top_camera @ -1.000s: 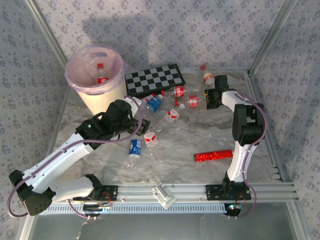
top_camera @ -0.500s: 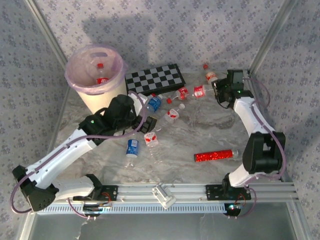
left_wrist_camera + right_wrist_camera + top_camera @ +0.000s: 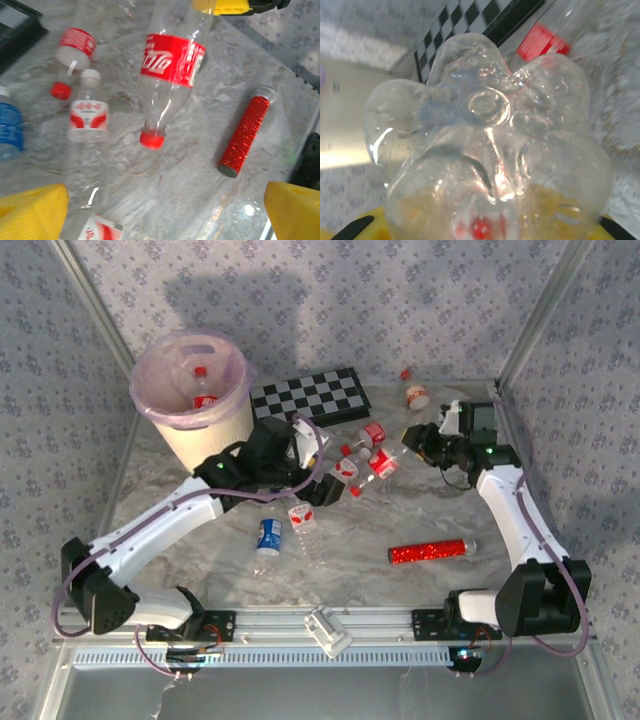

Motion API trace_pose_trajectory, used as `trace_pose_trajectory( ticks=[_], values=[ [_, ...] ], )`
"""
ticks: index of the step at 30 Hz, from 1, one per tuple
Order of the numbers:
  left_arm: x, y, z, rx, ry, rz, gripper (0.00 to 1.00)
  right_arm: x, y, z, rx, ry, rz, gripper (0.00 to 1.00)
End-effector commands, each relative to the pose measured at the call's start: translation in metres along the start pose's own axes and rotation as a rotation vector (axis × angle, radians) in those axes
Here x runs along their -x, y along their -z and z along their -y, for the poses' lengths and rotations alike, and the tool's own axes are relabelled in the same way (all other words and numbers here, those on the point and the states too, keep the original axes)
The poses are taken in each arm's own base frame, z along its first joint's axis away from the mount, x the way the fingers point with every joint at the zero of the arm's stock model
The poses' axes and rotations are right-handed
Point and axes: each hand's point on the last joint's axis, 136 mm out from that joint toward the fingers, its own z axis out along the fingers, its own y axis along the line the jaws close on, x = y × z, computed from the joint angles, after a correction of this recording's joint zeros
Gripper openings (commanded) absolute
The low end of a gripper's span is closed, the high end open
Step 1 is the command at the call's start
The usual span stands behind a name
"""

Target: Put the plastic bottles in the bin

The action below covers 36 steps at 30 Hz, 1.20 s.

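I should take the bottle near its red label (image 3: 383,463) with my left gripper, because the cream bin (image 3: 208,438) is too far away for my right gripper, which is holding the bottle's base.
My right gripper (image 3: 416,444) is shut on a clear plastic bottle (image 3: 385,463) with a red label; its moulded base (image 3: 485,125) sits between my yellow fingers (image 3: 612,227). That bottle (image 3: 172,62) slants down to its red cap (image 3: 151,139) near the table. My left gripper (image 3: 320,472) hovers open above the marble, its yellow fingertips (image 3: 31,210) wide apart with nothing between them. A white-capped bottle (image 3: 88,117) and another red-labelled one (image 3: 76,45) lie just ahead of it. More bottles (image 3: 268,535) lie on the table. The cream bin (image 3: 190,400), pink-lined, holds one bottle (image 3: 203,396).
A black-and-white checkerboard (image 3: 310,398) lies behind the bottles, beside the bin. A red glittery tube (image 3: 428,552) lies at the front right, also the tube (image 3: 245,135) in the left wrist view. One bottle (image 3: 415,395) rests near the back wall. Metal frame rails edge the table.
My right gripper has swung from the back right toward the centre, carrying its bottle. My left gripper has moved right and away from me, over the cluster of bottles.
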Motion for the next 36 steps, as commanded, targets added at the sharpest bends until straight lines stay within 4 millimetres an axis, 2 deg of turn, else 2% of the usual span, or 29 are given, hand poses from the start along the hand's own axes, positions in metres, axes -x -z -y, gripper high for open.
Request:
trace_pose_trajectory(
  ticks=[1,9,15,17,25,32,34,36],
  values=[
    [0.016,-0.007,0.032,-0.145,-0.039,0.034,1.00,-0.033,0.006,-0.029,0.144,0.147,-0.088,0.26],
    [0.017,-0.039,0.036,-0.155,-0.040,0.006,1.00,-0.066,0.005,-0.064,0.270,0.269,-0.140,0.25],
    [0.016,-0.056,0.050,-0.229,-0.063,-0.030,1.00,-0.074,0.004,-0.079,0.325,0.286,-0.153,0.25],
    [0.015,-0.060,0.047,-0.210,-0.066,-0.045,0.99,-0.074,0.005,-0.082,0.331,0.295,-0.151,0.25],
    [0.015,-0.067,0.039,-0.161,-0.071,-0.055,0.82,-0.074,0.010,-0.093,0.368,0.301,-0.146,0.24],
    [0.015,-0.069,0.035,-0.146,-0.070,-0.053,0.56,-0.074,0.012,-0.093,0.369,0.299,-0.141,0.24],
    [0.016,-0.069,0.035,-0.141,-0.074,-0.053,0.52,-0.075,0.013,-0.092,0.362,0.301,-0.141,0.26],
    [0.017,-0.068,0.035,-0.140,-0.074,-0.054,0.47,-0.076,0.014,-0.090,0.349,0.308,-0.146,0.32]
  ],
)
